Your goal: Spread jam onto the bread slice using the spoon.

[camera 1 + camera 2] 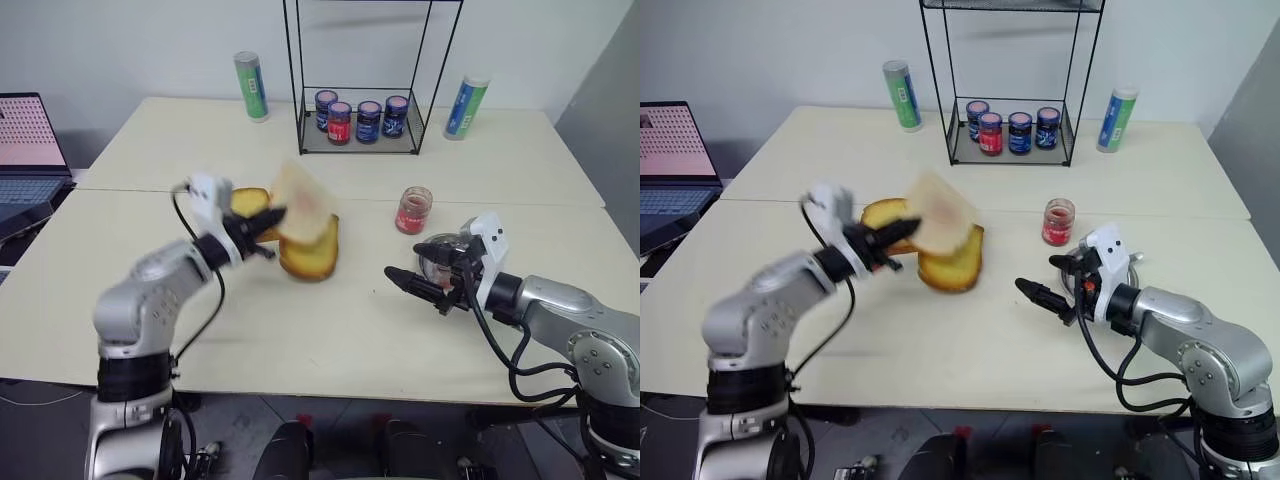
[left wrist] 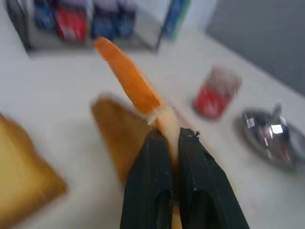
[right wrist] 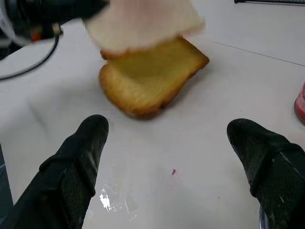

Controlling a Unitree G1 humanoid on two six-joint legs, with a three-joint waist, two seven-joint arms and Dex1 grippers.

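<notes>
The bread slice hangs slanted above the toasted slice (image 1: 311, 260), so I should withdraw my left gripper and set the bread slice flat in the clear space in front (image 1: 335, 302).
My left gripper (image 1: 272, 222) is shut on a corner of the bread slice (image 1: 300, 203), a thin pale slice held tilted in the air above a thick golden toasted slice (image 1: 310, 258). In the left wrist view the fingers (image 2: 150, 157) pinch the bread slice (image 2: 127, 76) edge-on. The jam jar (image 1: 414, 210), small clear glass with a red label, stands on the table to the right. My right gripper (image 1: 410, 262) hangs open and empty in front of a steel dish (image 2: 269, 136). A slim metal piece (image 2: 277, 111) rising from the dish may be the spoon.
A second toasted slice (image 1: 248, 202) lies behind my left gripper. A black wire rack (image 1: 360, 140) with several dark-lidded jars stands at the back. A green tube (image 1: 251, 86) and another tube (image 1: 466, 105) flank it. A laptop (image 1: 28, 150) sits far left.
</notes>
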